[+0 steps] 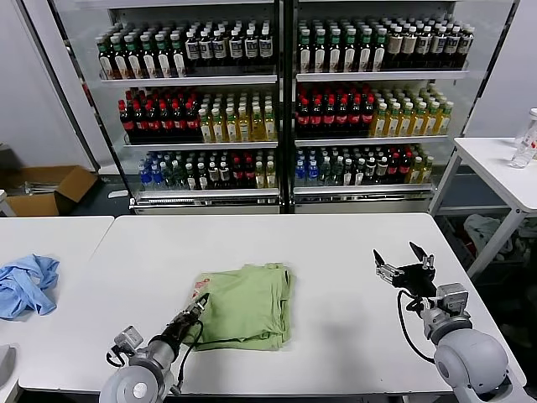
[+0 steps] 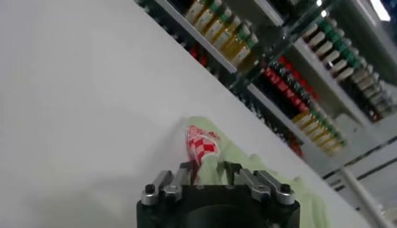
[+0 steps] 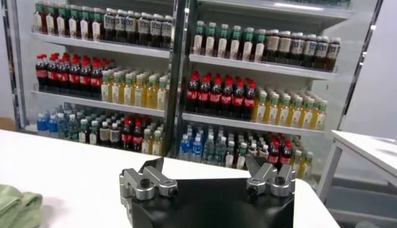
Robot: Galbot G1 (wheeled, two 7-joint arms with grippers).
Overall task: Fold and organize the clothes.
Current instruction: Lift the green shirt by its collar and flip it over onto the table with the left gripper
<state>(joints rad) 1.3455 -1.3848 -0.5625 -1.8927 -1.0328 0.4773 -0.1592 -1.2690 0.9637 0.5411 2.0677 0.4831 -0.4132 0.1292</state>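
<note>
I should lift the folded light green shirt [image 1: 247,309] by the shirt's printed corner [image 1: 201,287] with my left gripper and turn it face up, because it lies print side down.
The light green shirt [image 1: 248,305] lies folded into a rough rectangle on the white table [image 1: 336,336], near its front middle. A red-and-white printed corner [image 1: 200,290] sticks out at its left edge. My left gripper [image 1: 198,310] is at that back-left corner, closing on the shirt's edge. In the left wrist view the green cloth and checked print [image 2: 205,144] run between the fingers [image 2: 188,168]. My right gripper [image 1: 404,254] is open and empty, held above the table to the right of the shirt. The shirt's edge also shows in the right wrist view [image 3: 15,207].
A light blue cloth [image 1: 25,284] lies on the separate table at the left. Glass-door coolers full of bottles [image 1: 277,109] stand behind. Another white table [image 1: 495,164] with a bottle [image 1: 526,143] is at the right. A cardboard box [image 1: 46,186] sits on the floor.
</note>
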